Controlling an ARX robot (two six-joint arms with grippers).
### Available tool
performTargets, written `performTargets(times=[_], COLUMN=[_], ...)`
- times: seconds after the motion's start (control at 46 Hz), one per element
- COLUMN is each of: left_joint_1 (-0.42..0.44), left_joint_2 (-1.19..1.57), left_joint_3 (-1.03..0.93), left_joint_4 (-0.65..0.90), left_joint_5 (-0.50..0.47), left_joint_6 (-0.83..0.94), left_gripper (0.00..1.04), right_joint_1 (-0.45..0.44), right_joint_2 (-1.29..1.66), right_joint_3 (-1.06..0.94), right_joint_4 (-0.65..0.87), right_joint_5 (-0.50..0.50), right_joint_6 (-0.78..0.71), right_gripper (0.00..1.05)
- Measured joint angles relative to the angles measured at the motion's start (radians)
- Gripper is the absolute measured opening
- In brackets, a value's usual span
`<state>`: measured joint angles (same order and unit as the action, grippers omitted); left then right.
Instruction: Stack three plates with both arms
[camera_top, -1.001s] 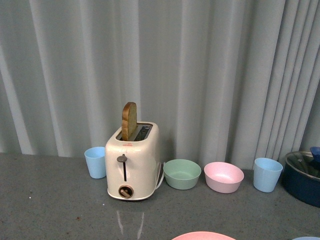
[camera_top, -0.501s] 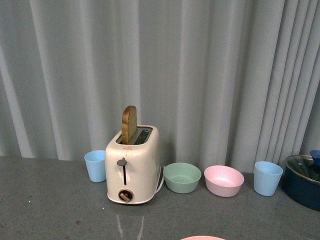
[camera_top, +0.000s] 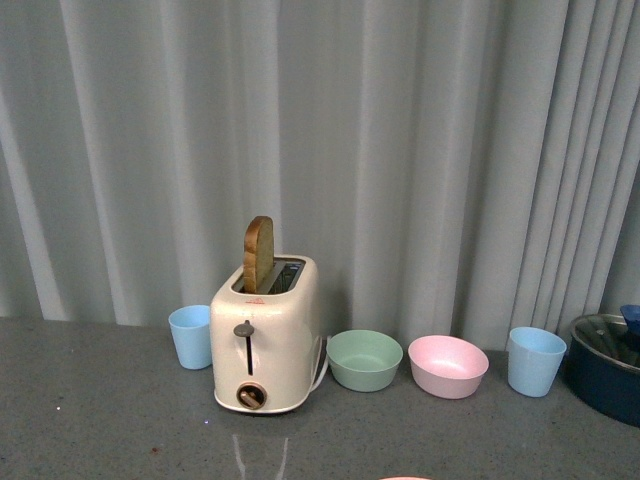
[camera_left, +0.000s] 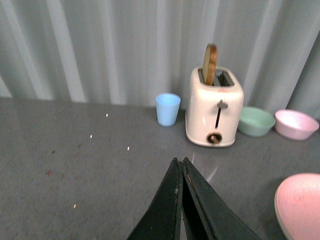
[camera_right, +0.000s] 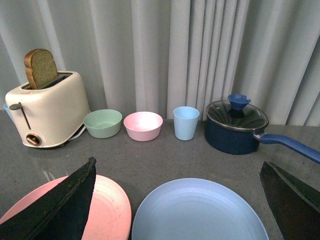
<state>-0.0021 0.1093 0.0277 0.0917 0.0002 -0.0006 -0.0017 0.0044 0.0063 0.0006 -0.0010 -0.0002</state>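
Observation:
Both round rims (camera_right: 125, 197) look equally wide, so the pink plate should be almost hidden when I lower the light blue plate (camera_right: 198, 212) onto it.
In the right wrist view a light blue plate (camera_right: 200, 212) lies flat on the grey table, between the spread fingers of my right gripper (camera_right: 177, 162), which is open and holds nothing. Beside it lies a pink speckled plate (camera_right: 107, 205), partly behind one dark finger (camera_right: 65, 205). My left gripper (camera_left: 181, 160) hovers over bare table, shut with nothing between its jaws; the pink plate (camera_left: 300, 205) lies off to its side. The cream plate is out of view. In the front view only a sliver of the pink plate's rim (camera_top: 405, 478) shows, and neither gripper.
A cream toaster (camera_top: 265, 335) with a slice of bread stands at the back by the curtain. Along that row are a blue cup (camera_top: 190, 336), a green bowl (camera_top: 364, 359), a pink bowl (camera_top: 448, 365), another blue cup (camera_top: 536, 360) and a dark blue lidded pot (camera_right: 237, 125) whose handle (camera_right: 295, 146) points sideways.
In the front view everything has slid slightly down the picture. The pink plate's rim has almost left the bottom edge, and the blue rim at the lower right is gone.

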Motion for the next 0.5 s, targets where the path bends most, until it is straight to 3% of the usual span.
performTargets(times=[0.065,0.348,0.501], left_joint_1=[0.0,0.0,0.0], left_joint_2=[-0.069,-0.105,-0.105], left_joint_3=[0.0,0.0,0.0], left_joint_4=[-0.08,-0.09,-0.091], left_joint_5=[0.0,0.0,0.0], left_joint_6=[0.0,0.0,-0.001], left_gripper=[0.04,0.04,0.35], right_joint_1=[0.0,0.0,0.0], right_joint_2=[0.0,0.0,0.0], right_joint_3=[0.0,0.0,0.0], right_joint_4=[0.0,0.0,0.0], right_joint_5=[0.0,0.0,0.0], right_joint_6=[0.0,0.0,0.0], right_gripper=[0.97,0.97,0.97])
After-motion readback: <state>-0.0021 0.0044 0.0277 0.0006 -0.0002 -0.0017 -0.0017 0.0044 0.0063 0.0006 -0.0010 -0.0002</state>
